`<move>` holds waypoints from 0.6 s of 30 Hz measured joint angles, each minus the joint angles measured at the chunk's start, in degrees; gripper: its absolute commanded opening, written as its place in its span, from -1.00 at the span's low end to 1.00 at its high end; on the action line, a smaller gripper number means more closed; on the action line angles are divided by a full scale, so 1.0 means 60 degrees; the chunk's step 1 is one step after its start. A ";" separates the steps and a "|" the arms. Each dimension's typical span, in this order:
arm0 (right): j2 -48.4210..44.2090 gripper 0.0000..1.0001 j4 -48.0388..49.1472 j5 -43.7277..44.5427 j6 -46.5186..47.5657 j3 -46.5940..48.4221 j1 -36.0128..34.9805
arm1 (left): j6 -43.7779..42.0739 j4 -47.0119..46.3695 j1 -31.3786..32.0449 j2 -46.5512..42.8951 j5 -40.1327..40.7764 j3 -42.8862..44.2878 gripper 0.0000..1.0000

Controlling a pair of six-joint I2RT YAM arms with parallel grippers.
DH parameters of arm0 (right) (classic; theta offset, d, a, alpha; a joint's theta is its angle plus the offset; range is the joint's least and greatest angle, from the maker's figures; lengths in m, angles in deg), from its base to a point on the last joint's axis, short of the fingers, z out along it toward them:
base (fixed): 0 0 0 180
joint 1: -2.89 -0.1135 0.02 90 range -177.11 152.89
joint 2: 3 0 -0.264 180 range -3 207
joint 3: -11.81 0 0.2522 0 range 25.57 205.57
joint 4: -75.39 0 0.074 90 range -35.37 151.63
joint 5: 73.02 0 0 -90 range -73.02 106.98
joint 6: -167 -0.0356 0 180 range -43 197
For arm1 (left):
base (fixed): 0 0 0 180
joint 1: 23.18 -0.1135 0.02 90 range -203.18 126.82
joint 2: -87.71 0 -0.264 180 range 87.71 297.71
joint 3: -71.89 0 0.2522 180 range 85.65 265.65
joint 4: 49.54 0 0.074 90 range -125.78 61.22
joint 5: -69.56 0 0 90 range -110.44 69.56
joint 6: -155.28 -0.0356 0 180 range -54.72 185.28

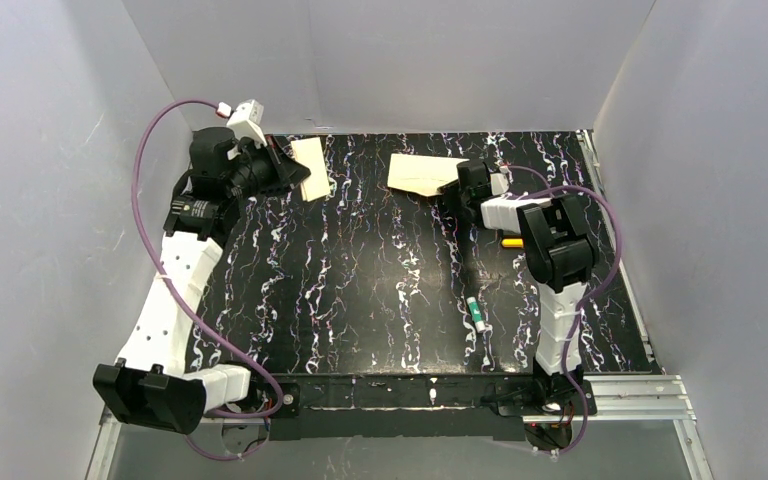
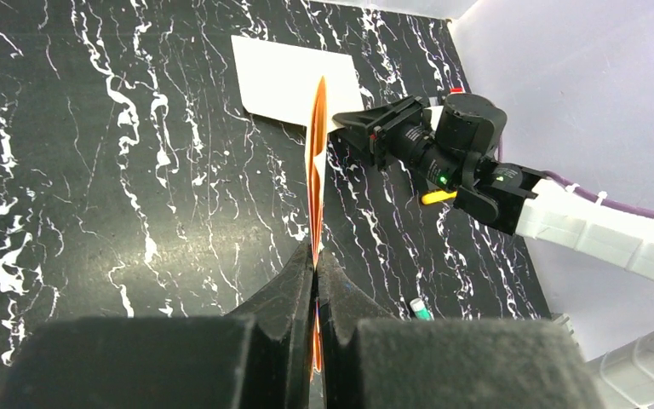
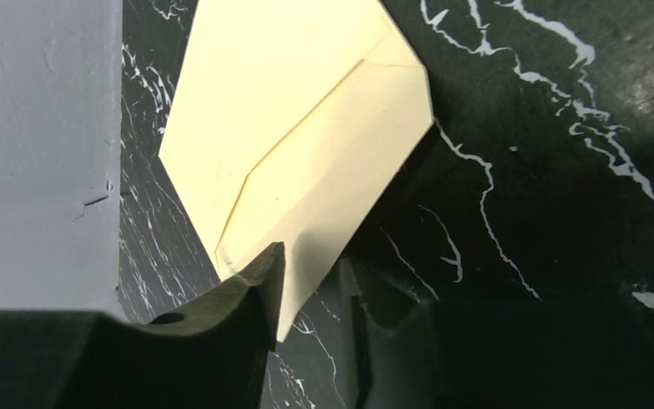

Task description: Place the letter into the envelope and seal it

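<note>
The envelope is far back with its flap (image 1: pixel 421 188) toward the front, so the robot's right gripper should pull and turn the envelope into the middle (image 1: pixel 395 266) before it takes the letter.
My left gripper (image 2: pixel 316 251) is shut on the pale letter (image 2: pixel 316 162), which it holds on edge above the black marbled table (image 1: pixel 360 290). In the top view this gripper (image 1: pixel 298 175) and the letter (image 1: pixel 312 168) are at the back left. The cream envelope (image 3: pixel 306 128) shows a pointed flap crease and lies flat at the back right (image 1: pixel 422 172). My right gripper (image 3: pixel 311 273) straddles the envelope's near corner, its jaws still apart with one fingertip (image 3: pixel 268 264) against the paper. It is also visible in the top view (image 1: pixel 457 182) and in the left wrist view (image 2: pixel 366 123).
A white-capped tube (image 1: pixel 476 313) with a green middle lies on the table near the right arm's base. A small yellow-orange object (image 1: pixel 511 241) lies beside the right arm. Grey walls (image 1: pixel 460 60) close in the back and both sides.
</note>
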 measured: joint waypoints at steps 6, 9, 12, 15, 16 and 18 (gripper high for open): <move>0.0186 -0.97 0.0182 -0.0248 0.0277 0.0036 0.0047 | -0.0244 0.0197 0.0000 -0.0244 0.0171 0.0379 -1.00; 0.0186 -0.97 0.0444 -0.0630 0.0794 0.0036 0.0073 | -0.0266 0.0193 0.0000 -0.0404 0.0182 0.0433 -1.00; 0.0117 -0.97 0.0605 -0.1293 0.1537 -0.0080 0.0124 | -0.0270 0.0197 0.0000 -0.0455 0.0171 0.0433 -1.00; -0.0178 -0.97 0.0011 -0.2299 0.2495 -0.0127 0.0138 | -0.0237 0.0197 0.0000 -0.0444 0.0098 0.0433 -1.00; -0.0350 -0.97 -0.0208 -0.2667 0.2863 -0.0160 0.0149 | -0.0219 0.0193 0.0000 -0.0433 0.0004 0.0430 -1.00; -0.0867 -0.97 -0.0528 -0.3384 0.3643 -0.0415 0.0160 | -0.0091 0.0146 -0.0004 -0.0375 -0.0280 0.0430 -1.00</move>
